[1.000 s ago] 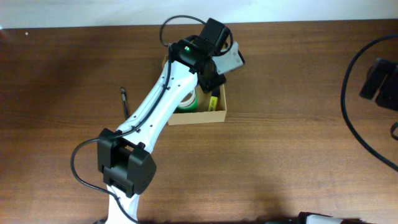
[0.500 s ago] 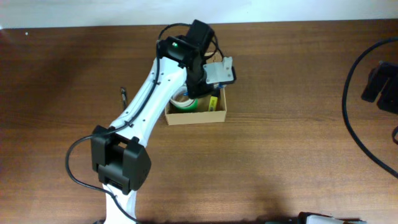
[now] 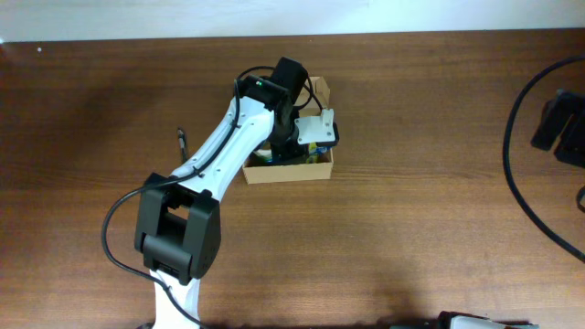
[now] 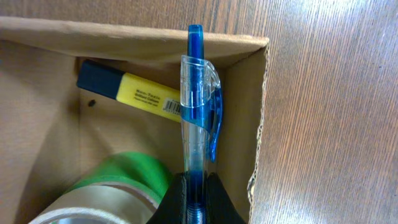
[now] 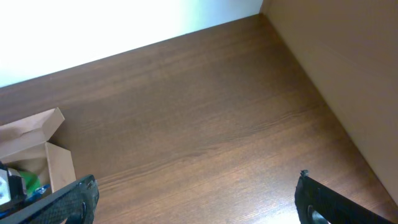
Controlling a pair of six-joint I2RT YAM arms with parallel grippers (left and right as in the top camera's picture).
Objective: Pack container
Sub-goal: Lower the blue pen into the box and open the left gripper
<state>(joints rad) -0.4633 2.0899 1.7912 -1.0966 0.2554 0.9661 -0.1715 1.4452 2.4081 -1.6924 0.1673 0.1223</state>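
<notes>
The blue pen (image 4: 196, 112) is lined up over the gap (image 4: 210, 168) between the green tape roll and the box's side. My left gripper should keep going down and let go below the box's rim.
The container (image 3: 322, 168) is an open tan cardboard box at the table's back middle, its flap lid up behind it; it also shows in the left wrist view (image 4: 37, 106) and the right wrist view (image 5: 59, 168). My left gripper (image 4: 196, 198) is shut on a blue pen (image 4: 198, 112) and holds it inside the box, along the front wall. A yellow highlighter (image 4: 134, 93) and a green tape roll (image 4: 118, 180) lie in the box. In the overhead view the left wrist (image 3: 306, 128) covers most of the box. My right gripper (image 5: 196, 199) is open and empty over bare table.
A thin dark pen (image 3: 182, 146) lies on the table left of the left arm. The right arm's base and black cables (image 3: 548, 137) sit at the right edge. A wall borders the table at the back.
My left gripper has swung to the front and down from above the box's far right corner into the box, carrying the blue pen. The right arm has not moved.
</notes>
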